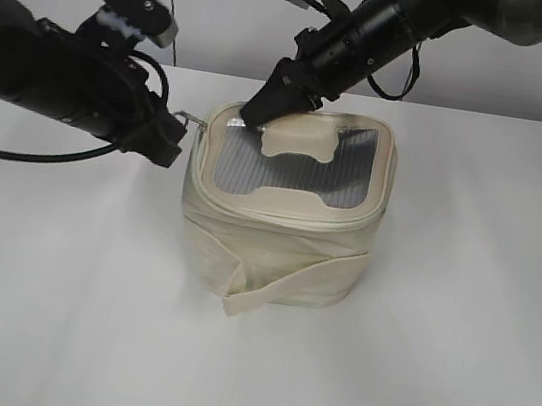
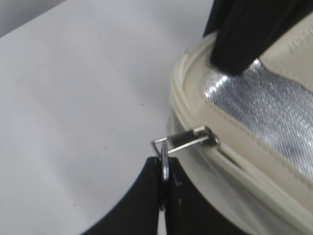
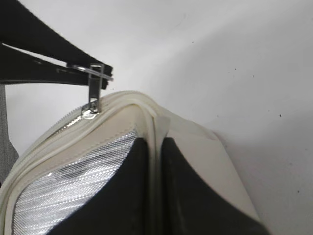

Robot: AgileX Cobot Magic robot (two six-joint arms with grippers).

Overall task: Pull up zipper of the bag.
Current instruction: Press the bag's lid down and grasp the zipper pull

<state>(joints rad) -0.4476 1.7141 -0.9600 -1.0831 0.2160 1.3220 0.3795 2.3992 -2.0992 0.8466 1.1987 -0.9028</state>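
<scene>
With my right gripper pinning the lid edge [image 1: 220, 119] beside the zipper pull at the rear corner, my left gripper should draw the pull round the bag's front [image 1: 278, 222].
The cream bag [image 1: 283, 227] stands mid-table with its grey mesh lid and H-shaped patch facing up. The zipper track [image 1: 250, 207] runs round the lid edge. My left gripper [image 1: 182, 132] is shut on the slim rectangular loop of a silver zipper pull [image 2: 188, 140] at the bag's left rear corner; the loop sits pinched between the jaws [image 2: 165, 171]. My right gripper [image 1: 262, 111] is shut on a cream fold of the lid edge [image 3: 156, 128] at the same corner, next to the pull [image 3: 94, 95]. A second pull is not visible.
The bag's wide strap [image 1: 290, 284] wraps its front and its end sticks out low at the front. The white table [image 1: 454, 340] lies all round. A grey wall [image 1: 218, 4] stands behind. A black cable [image 1: 25, 154] hangs under the left arm.
</scene>
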